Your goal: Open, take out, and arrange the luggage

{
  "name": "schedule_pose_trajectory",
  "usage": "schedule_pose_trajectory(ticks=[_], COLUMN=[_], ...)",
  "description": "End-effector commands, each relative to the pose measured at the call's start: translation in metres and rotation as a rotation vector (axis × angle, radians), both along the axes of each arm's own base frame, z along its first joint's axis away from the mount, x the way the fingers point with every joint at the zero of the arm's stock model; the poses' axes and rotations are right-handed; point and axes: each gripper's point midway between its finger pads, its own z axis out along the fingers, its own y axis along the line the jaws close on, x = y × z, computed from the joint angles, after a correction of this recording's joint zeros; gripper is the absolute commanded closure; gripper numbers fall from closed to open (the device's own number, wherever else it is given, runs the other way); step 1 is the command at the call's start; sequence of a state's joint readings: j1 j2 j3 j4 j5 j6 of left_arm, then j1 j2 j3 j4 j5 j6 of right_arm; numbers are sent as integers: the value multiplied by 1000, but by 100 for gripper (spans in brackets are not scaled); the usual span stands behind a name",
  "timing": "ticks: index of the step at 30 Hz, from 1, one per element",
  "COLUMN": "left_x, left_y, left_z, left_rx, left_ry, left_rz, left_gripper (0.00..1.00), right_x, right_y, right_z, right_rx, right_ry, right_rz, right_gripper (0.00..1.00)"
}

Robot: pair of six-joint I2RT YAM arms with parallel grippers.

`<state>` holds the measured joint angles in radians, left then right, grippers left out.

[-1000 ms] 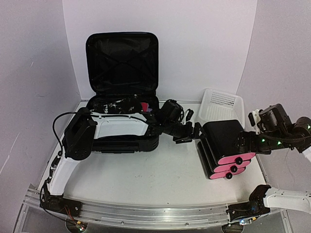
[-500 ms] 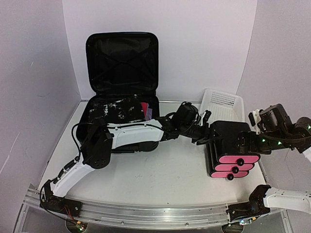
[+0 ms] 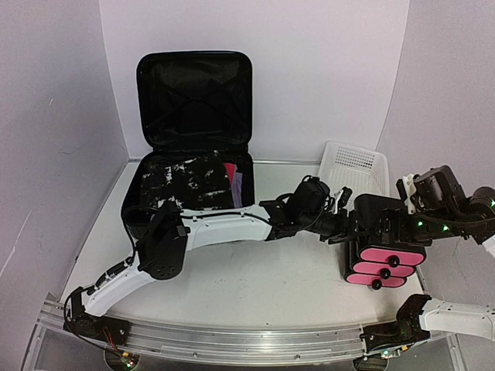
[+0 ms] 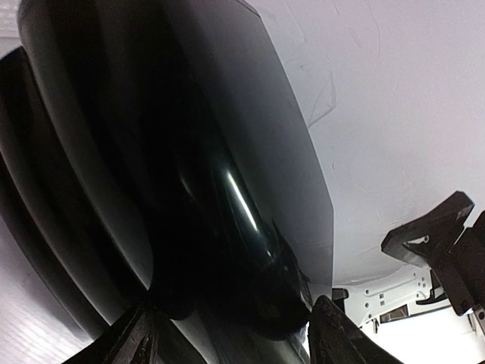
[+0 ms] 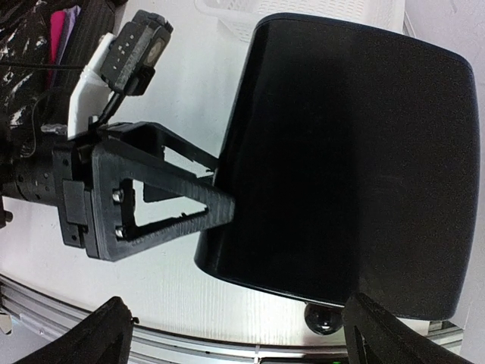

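Note:
The white mesh basket [image 3: 356, 168] is behind the black box, far from the luggage, so my right gripper should grab its rim [image 3: 324, 162] and drag it next to the luggage.
The luggage [image 3: 195, 100], a black suitcase, stands open at the back left with its lid up against the wall. Its base [image 3: 155, 202] holds dark shiny packets and a pink item [image 3: 230, 171]. My left arm reaches right across the table. My left gripper [image 3: 343, 224] [image 4: 239, 337] touches the left side of a black box with pink drawer fronts [image 3: 387, 256], which fills the left wrist view [image 4: 189, 174]. My right gripper [image 3: 396, 222] [image 5: 242, 330] is wide open over the box's right part [image 5: 356, 159], not clamping it.
A white mesh basket [image 3: 370, 162] stands at the back right, just behind the box. White walls close in the table on the left, back and right. A metal rail [image 3: 232, 344] runs along the near edge.
My left arm has stretched further right, pushing the black box with pink fronts away from the suitcase and under my right gripper. My right arm has stayed in place.

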<state>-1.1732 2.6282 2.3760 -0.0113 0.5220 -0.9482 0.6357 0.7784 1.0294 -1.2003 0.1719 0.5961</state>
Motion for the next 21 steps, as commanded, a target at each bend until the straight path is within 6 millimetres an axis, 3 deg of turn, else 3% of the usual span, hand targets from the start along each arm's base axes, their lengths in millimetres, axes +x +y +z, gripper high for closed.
schedule_pose_trajectory(ticks=[1, 6, 10, 16, 20, 21], left_x=[-35, -44, -37, -9, 8, 12], left_y=[-16, -13, 20, 112, 189, 208], left_z=[30, 38, 55, 96, 115, 112], left_rx=[-104, -115, -84, -38, -10, 8], left_ry=[-41, -70, -197, -425, -516, -518], left_rz=[-68, -95, -71, 22, 102, 124], left_gripper=[33, 33, 26, 19, 14, 14], right_x=[3, 4, 7, 20, 46, 54], right_y=[4, 4, 4, 14, 37, 45], right_z=[7, 7, 7, 17, 29, 31], right_rx=[28, 24, 0, -78, -148, -166], right_ry=[-26, -27, -29, -50, -51, -44], right_rz=[-2, -5, 12, 117, 229, 258], right_gripper=[2, 2, 2, 2, 2, 2])
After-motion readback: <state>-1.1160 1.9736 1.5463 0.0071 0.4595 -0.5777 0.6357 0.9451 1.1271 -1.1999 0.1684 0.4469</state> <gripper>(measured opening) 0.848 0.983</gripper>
